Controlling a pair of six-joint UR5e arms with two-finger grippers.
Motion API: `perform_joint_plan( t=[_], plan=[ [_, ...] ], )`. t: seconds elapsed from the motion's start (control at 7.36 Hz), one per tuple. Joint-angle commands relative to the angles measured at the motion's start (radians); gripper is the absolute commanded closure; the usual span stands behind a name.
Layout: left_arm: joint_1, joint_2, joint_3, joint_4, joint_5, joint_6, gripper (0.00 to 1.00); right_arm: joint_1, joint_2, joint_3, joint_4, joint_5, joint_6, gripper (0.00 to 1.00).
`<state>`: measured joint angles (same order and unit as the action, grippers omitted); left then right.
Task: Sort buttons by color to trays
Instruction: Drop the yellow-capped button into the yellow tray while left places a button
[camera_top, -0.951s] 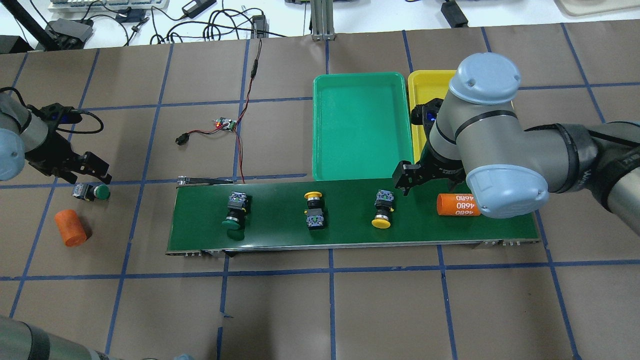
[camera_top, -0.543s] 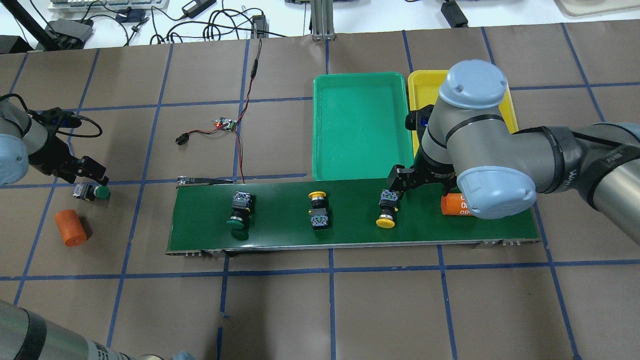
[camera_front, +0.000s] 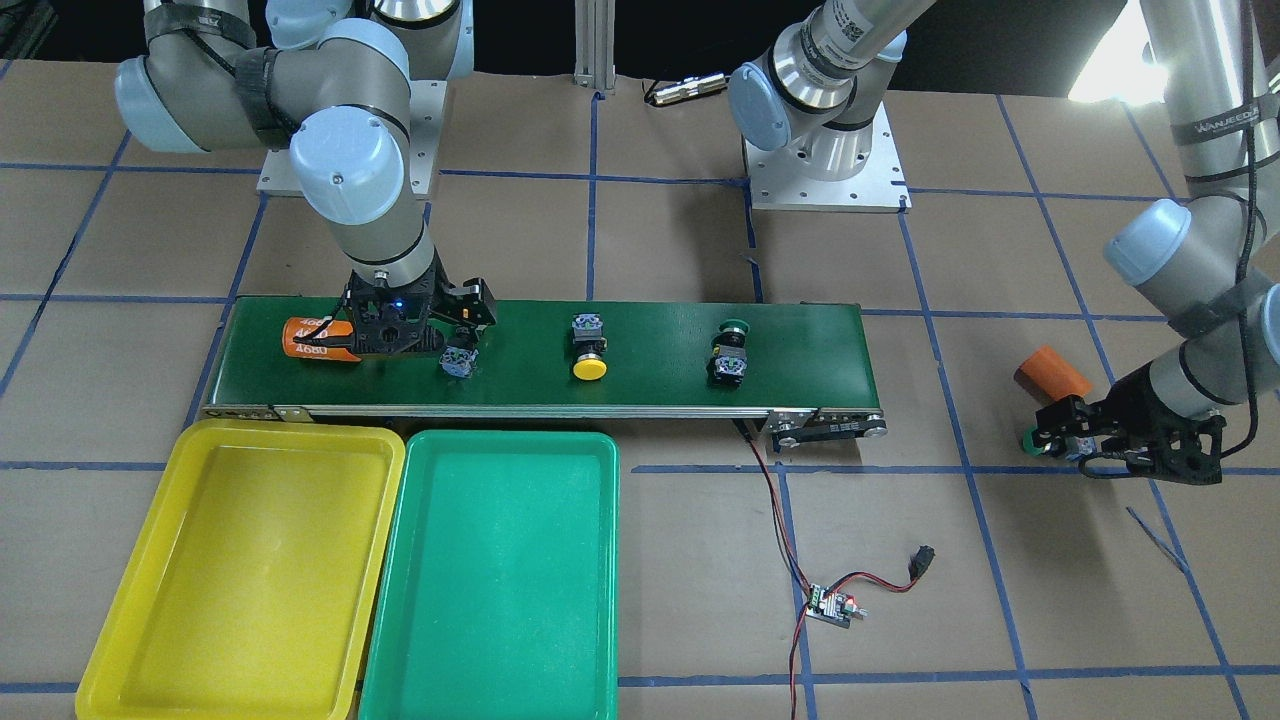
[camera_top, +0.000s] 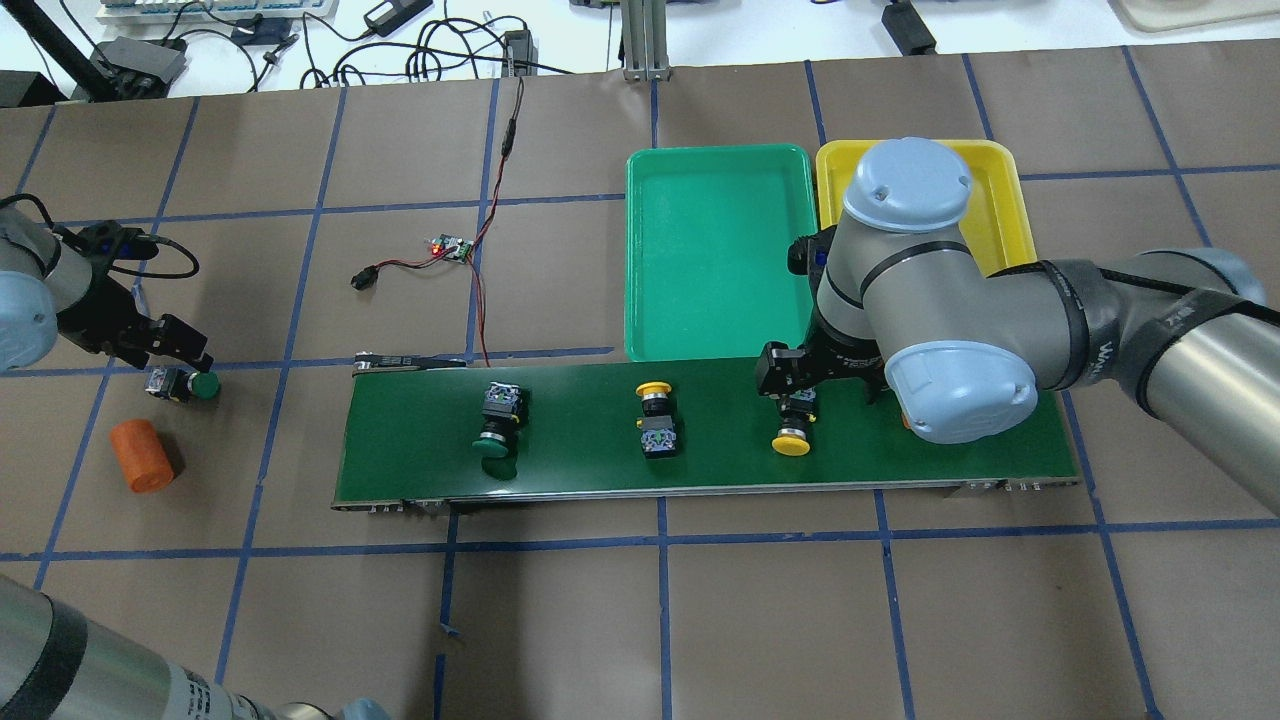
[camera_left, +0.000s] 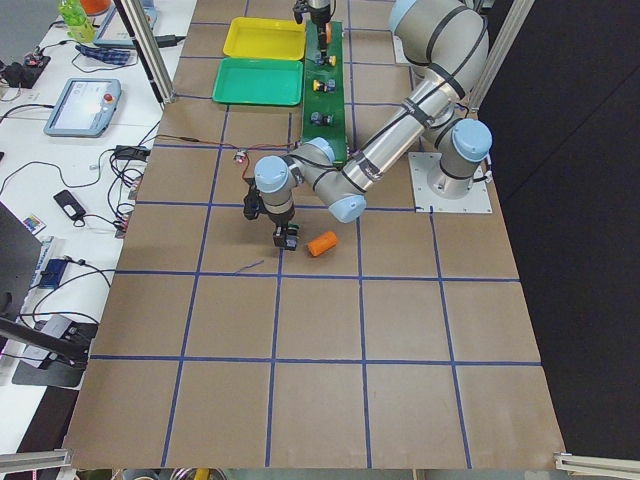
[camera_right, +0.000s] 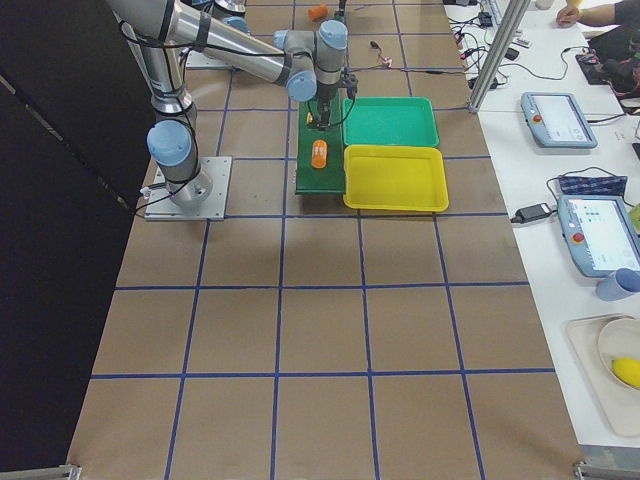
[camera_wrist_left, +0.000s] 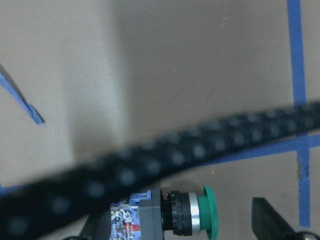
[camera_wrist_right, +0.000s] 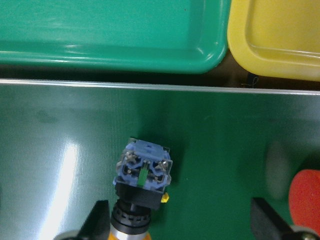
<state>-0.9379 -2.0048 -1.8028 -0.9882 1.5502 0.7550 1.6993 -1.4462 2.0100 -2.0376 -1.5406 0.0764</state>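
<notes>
I expect the orange cylinder (camera_front: 1054, 373) to ride toward my right gripper when I put it on the conveyor belt, because the belt has a black drive strap (camera_front: 833, 431).
My right gripper (camera_top: 822, 384) is open and low over the belt. Its fingers stand on either side of a yellow button (camera_top: 793, 425) that lies on its side, also seen in the right wrist view (camera_wrist_right: 142, 182) and the front view (camera_front: 460, 360). A second yellow button (camera_top: 655, 415) and a green button (camera_top: 497, 420) lie further left on the belt. My left gripper (camera_top: 163, 345) is open just above another green button (camera_top: 182, 385) on the table; in the left wrist view this button (camera_wrist_left: 170, 220) lies between the fingertips. The green tray (camera_top: 715, 250) and yellow tray (camera_top: 990, 200) are empty.
The dark-green conveyor belt (camera_top: 600, 470) runs across the middle. One orange cylinder (camera_front: 315, 340) lies on the belt beside my right gripper. Another orange cylinder (camera_top: 140, 455) lies on the table near the left button. A small circuit board with wires (camera_top: 452, 247) lies behind the belt.
My right gripper moved left along the belt and came over the yellow button. The buttons on the belt shifted right. My left gripper barely moved.
</notes>
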Motion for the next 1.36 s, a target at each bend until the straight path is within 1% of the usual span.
perform_joint_plan(
  t=[0.0,0.14,0.27,0.41,0.54,0.68,0.82,0.95,1.09,1.22],
  plan=[
    [0.019,-0.005,-0.015,-0.001,-0.001,0.003,0.0,0.0,0.055,-0.007,-0.009,-0.001,0.0,0.0],
    [0.019,-0.014,-0.023,-0.001,-0.001,-0.002,0.0,0.0,0.067,-0.007,-0.039,-0.003,0.0,0.01],
    [0.019,-0.018,-0.024,0.0,-0.001,0.0,0.0,0.0,0.067,-0.007,-0.058,-0.003,0.0,0.13],
    [0.019,-0.02,-0.023,0.0,0.002,0.001,0.0,-0.001,0.069,-0.008,-0.056,-0.006,-0.004,0.33],
    [0.019,-0.028,-0.023,0.0,0.002,0.001,0.0,-0.003,0.066,-0.01,-0.043,-0.007,-0.01,0.57],
    [0.019,-0.032,-0.018,0.0,0.002,-0.002,0.17,-0.01,0.064,-0.01,-0.038,-0.007,-0.015,0.7],
    [0.019,-0.029,-0.021,0.002,0.001,-0.003,0.82,-0.012,0.061,-0.013,-0.038,-0.009,-0.017,0.75],
    [0.008,0.0,-0.023,-0.012,-0.002,-0.034,1.0,-0.015,0.061,-0.023,-0.039,-0.015,-0.018,0.75],
    [-0.019,0.042,-0.027,-0.048,-0.001,-0.134,1.0,-0.015,0.069,-0.074,-0.038,-0.019,-0.042,0.75],
    [-0.077,0.123,-0.044,-0.161,-0.031,-0.207,1.0,-0.018,0.084,-0.138,-0.003,-0.021,-0.082,0.74]
  ],
)
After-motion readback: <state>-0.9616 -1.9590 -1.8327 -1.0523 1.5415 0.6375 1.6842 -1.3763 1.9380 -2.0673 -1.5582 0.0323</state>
